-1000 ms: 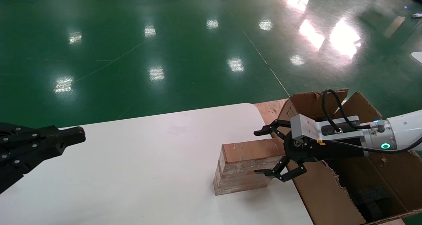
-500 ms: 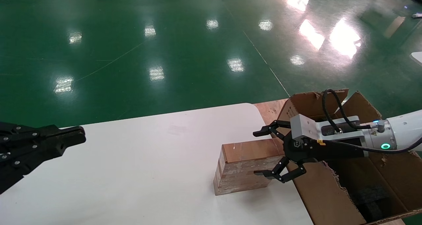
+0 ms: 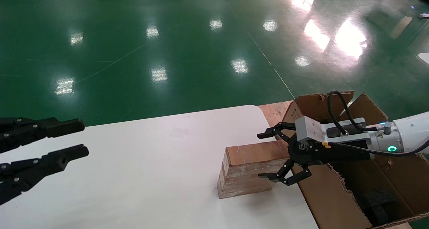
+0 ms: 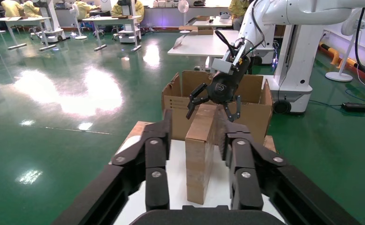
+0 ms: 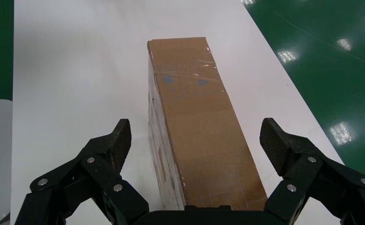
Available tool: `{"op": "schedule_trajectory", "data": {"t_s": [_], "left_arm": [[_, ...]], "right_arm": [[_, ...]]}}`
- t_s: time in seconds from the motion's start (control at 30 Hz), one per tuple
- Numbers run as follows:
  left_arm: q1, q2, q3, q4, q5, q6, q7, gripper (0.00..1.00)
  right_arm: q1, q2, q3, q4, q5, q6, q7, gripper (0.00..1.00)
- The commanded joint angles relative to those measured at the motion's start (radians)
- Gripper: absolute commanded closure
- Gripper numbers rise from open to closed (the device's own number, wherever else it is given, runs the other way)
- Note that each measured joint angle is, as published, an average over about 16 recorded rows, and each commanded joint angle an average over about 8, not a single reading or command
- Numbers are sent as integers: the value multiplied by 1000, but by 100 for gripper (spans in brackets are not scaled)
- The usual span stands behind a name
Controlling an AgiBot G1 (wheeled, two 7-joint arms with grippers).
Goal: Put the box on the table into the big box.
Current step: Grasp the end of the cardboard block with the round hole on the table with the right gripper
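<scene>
The small box [image 3: 246, 164] is standing next to the big box and far from my left gripper, so my right gripper should take hold of the small box's end [image 3: 279, 152] and lift it over.
The small reddish-brown taped box [image 3: 249, 170] stands on the white table [image 3: 140, 175] near its right edge. It also shows in the left wrist view [image 4: 201, 154] and the right wrist view [image 5: 197, 122]. My right gripper [image 3: 268, 155] is open, its fingers straddling the box's right end without touching. It also shows in the right wrist view [image 5: 197, 143]. My left gripper [image 3: 78, 138] is open over the table's left side, far from the box. It also shows in the left wrist view [image 4: 197, 145]. The big box [image 3: 355, 185] stands open beside the table's right edge.
A wooden board [image 3: 274, 113] lies under the big box at the table's far right corner. Shiny green floor [image 3: 150, 48] lies beyond the table. In the left wrist view, other tables [image 4: 204, 44] and a robot base [image 4: 295, 70] stand behind the big box [image 4: 218, 101].
My left gripper has opened; its fingers were together before. The right gripper and the small box have stayed put.
</scene>
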Motion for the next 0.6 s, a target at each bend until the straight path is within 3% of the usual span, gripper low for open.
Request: {"op": "schedule_trajectory", "data": {"t_s": [0.03,0.6], "left_arm": [[0,0,0,0,0,0,0,0],[0,0,0,0,0,0,0,0]], "right_arm": [[0,0,1,0,-1,0,0,100],[-1,0,3,1,-3,0,0,100]]}}
